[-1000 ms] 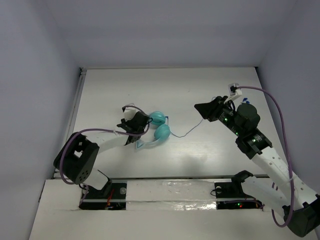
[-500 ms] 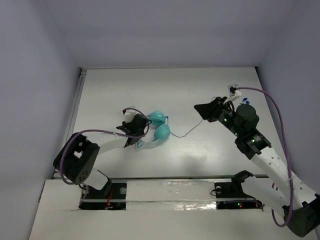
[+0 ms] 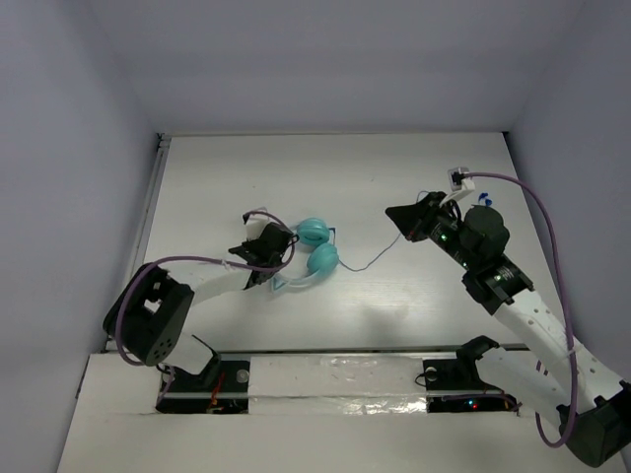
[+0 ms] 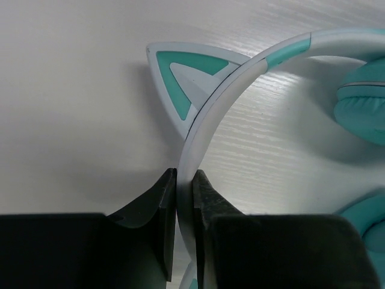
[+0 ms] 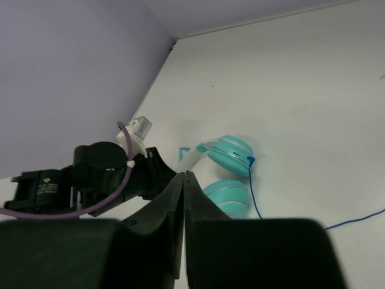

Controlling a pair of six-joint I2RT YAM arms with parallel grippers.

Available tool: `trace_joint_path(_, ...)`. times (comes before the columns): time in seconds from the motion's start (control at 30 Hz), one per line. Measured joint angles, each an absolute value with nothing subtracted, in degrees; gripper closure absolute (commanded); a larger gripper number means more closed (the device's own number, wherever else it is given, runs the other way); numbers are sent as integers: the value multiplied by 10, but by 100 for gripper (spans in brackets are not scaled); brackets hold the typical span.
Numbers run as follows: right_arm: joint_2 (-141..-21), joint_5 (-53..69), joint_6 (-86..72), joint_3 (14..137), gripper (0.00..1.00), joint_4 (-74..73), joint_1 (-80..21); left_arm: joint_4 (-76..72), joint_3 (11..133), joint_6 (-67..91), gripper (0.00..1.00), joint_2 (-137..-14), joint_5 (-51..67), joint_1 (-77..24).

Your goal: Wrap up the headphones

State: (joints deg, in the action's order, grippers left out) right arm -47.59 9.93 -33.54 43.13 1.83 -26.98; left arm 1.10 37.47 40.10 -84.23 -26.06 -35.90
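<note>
Next, my left gripper lifts the headphones while my right gripper takes the cord (image 3: 364, 268), because the ear cups (image 3: 322, 258) are resting low and the cord trails loosely from them.
The headphones (image 3: 317, 246) lie at the table's middle left, two turquoise ear cups side by side and a pale headband (image 4: 224, 89) with a cat-ear point (image 4: 180, 75). My left gripper (image 4: 184, 178) is shut on the headband, which runs straight between its fingers; from above this gripper (image 3: 277, 264) sits at the headphones' left side. The thin dark cord (image 3: 370, 264) trails right from the cups toward my right gripper (image 3: 392, 212). In its own wrist view the right gripper (image 5: 184, 174) is shut with nothing seen between the tips, and the cord (image 5: 255, 197) passes off to its right.
Thick purple cables (image 3: 547, 227) loop over both arms. The left arm (image 5: 99, 177) fills the near left of the right wrist view. Grey walls close the table at the back and sides, with a rail (image 3: 148, 222) along its left edge.
Both grippers have gone from open to shut. The left one closed on the headband, and the headphones shifted slightly to the right.
</note>
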Motion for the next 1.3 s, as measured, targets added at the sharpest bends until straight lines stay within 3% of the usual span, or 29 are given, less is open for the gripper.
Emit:
trace_joint_path(0.2, -520, 164, -333, 430, 100, 62, -270, 149, 485, 303, 100, -753, -238, -356)
trace_joint_path(0.27, -547, 200, -333, 430, 95, 79, -270, 185, 553, 278, 100, -725, -218, -353)
trace_joint_path(0.5, -577, 265, -304, 430, 42, 113, -270, 253, 740, 197, 100, -668, -114, -309)
trace_joint_path(0.6, -564, 267, -276, 430, 33, 121, -270, 285, 768, 163, 100, -659, -61, -272)
trace_joint_path(1.0, -595, 320, -220, 437, 21, 125, -270, 357, 776, 108, 100, -667, 67, -237)
trace_joint_path(1.17, -626, 368, -211, 436, 22, 138, -270, 359, 808, 104, 100, -676, 107, -221)
trace_joint_path(1.3, -653, 406, -203, 437, 29, 167, -270, 349, 824, 103, 100, -679, 146, -200)
